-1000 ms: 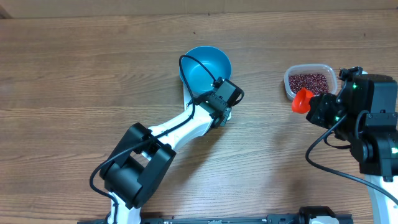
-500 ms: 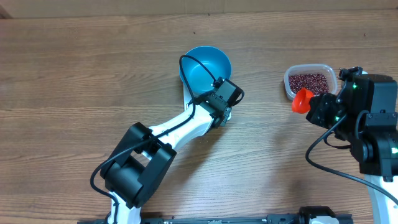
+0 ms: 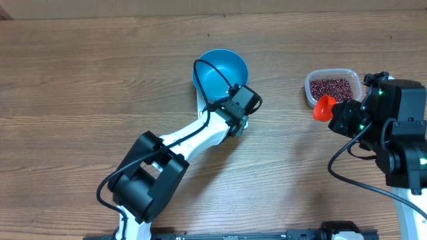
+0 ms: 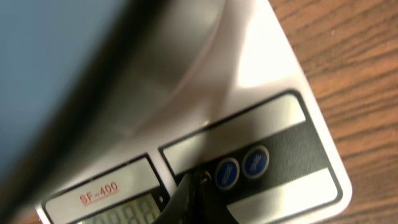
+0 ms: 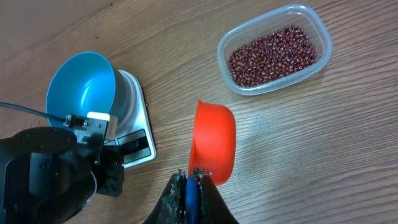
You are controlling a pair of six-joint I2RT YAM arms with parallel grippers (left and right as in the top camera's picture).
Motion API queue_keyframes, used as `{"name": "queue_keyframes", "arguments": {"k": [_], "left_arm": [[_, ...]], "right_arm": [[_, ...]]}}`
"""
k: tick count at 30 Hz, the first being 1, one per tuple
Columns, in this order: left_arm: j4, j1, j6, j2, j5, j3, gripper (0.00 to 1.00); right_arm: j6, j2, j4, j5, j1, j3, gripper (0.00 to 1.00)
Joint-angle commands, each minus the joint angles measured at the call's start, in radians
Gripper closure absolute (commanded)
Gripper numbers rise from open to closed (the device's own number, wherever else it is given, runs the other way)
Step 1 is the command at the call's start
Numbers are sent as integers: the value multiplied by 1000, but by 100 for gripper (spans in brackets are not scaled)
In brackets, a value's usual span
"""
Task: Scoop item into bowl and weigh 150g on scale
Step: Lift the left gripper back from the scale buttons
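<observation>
The blue bowl is on the white scale with digits on its display [image 4: 127, 213], so my left gripper should keep rising off the front panel [image 4: 255, 158] and open once it is clear.
The blue bowl [image 3: 220, 71] stands on the white scale [image 4: 280, 93] and looks empty inside. My left gripper [image 4: 198, 182] is shut, its tips resting on the scale's front panel beside two blue buttons [image 4: 241, 167]; the display is partly hidden behind the fingers. To the right, my right gripper [image 5: 194, 178] is shut on the blue handle of an orange-red scoop [image 5: 213, 142], held over the table between the scale and the clear tub [image 5: 273, 48]. The tub holds the dark red beans [image 3: 331, 87]. The scoop [image 3: 324, 107] shows no beans in it.
The left arm [image 3: 193, 137] reaches diagonally from the front edge up to the scale. The right arm [image 3: 393, 133] fills the right side of the table. Bare wooden tabletop [image 3: 87, 80] surrounds the bowl and the tub.
</observation>
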State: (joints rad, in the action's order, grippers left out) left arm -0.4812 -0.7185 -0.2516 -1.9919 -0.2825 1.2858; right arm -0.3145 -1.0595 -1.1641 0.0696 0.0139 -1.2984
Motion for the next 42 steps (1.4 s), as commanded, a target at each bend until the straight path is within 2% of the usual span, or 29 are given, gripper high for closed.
{"name": "queue_keyframes", "arguments": {"k": [1, 11, 17, 19, 20, 21, 23, 24, 34, 42], "left_arm": [[-44, -9, 19, 18, 71, -16, 96], [-122, -56, 18, 137, 74, -16, 96], [-180, -53, -41, 233, 73, -16, 96], [-195, -51, -40, 269, 72, -16, 90], [-203, -48, -40, 287, 70, -16, 85], [-212, -44, -40, 304, 70, -16, 71], [-231, -35, -40, 336, 70, -16, 28], [-240, -29, -41, 349, 70, -16, 0], [-314, 63, -71, 443, 77, -16, 1], [-361, 131, -45, 514, 153, -16, 1]], "right_arm": [[2, 2, 11, -13, 2, -17, 96], [2, 2, 14, -13, 2, -17, 96], [2, 2, 16, -13, 2, -17, 96], [2, 2, 17, -13, 2, -17, 96], [2, 2, 18, -13, 2, -17, 96], [2, 2, 18, -13, 2, -17, 96], [2, 2, 18, -13, 2, -17, 96], [2, 2, 18, -13, 2, -17, 96], [2, 2, 18, -13, 2, -17, 96], [2, 2, 16, -13, 2, -17, 96]]}}
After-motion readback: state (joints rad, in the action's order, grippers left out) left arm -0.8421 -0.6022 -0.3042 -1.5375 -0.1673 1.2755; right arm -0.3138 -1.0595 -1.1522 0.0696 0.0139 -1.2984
